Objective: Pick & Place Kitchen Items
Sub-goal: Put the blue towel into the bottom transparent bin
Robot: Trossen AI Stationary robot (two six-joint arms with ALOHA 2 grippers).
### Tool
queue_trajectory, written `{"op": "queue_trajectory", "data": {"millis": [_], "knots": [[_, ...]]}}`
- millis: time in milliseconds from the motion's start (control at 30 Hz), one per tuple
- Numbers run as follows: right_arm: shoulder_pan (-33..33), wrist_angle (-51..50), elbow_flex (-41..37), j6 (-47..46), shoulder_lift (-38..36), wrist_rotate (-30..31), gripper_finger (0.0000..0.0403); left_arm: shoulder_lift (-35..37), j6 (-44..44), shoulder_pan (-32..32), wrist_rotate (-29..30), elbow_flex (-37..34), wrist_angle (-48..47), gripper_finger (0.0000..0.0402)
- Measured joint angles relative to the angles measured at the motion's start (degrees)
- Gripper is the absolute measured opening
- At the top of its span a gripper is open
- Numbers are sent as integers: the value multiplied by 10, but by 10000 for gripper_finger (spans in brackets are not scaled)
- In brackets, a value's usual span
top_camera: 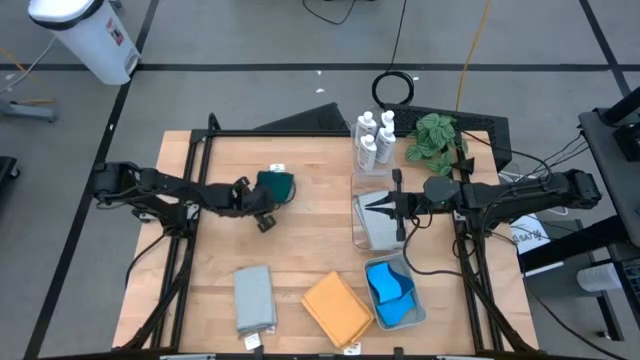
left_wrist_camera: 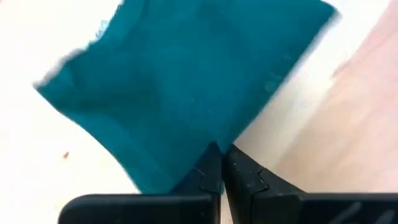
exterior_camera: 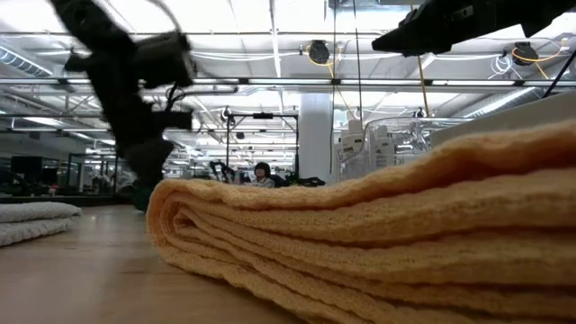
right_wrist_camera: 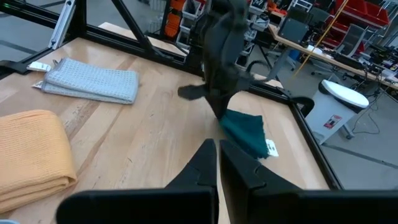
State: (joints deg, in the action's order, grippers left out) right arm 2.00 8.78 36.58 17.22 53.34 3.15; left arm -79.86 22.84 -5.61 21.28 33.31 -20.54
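The teal cloth is in my left gripper, far from the clear bin (top_camera: 379, 214), so my left gripper should raise the cloth (top_camera: 278, 184) and pass it to my right gripper.
My left gripper (top_camera: 262, 203) is shut on a dark teal-green cloth (top_camera: 276, 185) at the table's middle left; the cloth also shows in the left wrist view (left_wrist_camera: 186, 87) and the right wrist view (right_wrist_camera: 245, 132). My right gripper (top_camera: 386, 207) is shut and empty above the clear bin (top_camera: 376, 232). A grey folded cloth (top_camera: 254, 298) and an orange folded cloth (top_camera: 338, 308) lie flat near the front edge. Several white bottles (top_camera: 372, 138) stand at the back. Blue sponges (top_camera: 392, 290) lie in a pale tray (top_camera: 418, 312). My left gripper pinches a corner of the teal cloth (left_wrist_camera: 202, 155) between its two fingers. The fingers come slanting down from the table's left. The cloth spreads out below and beyond the fingers; its end with a white tag (right_wrist_camera: 270, 148) is at the table top, and I cannot tell whether it rests there.
A green leafy plant (top_camera: 433, 135) stands at the back right beside the bottles. Dark frame bars (top_camera: 205, 150) run along the table's left and far sides. Bare wood lies between the teal cloth and the folded cloths.
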Motion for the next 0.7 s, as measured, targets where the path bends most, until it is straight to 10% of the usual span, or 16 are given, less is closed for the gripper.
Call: {"op": "queue_trajectory", "data": {"millis": [700], "knots": [[0,58,1,-91,16,2,21,2,109,57,-70,354,-291,1]]}}
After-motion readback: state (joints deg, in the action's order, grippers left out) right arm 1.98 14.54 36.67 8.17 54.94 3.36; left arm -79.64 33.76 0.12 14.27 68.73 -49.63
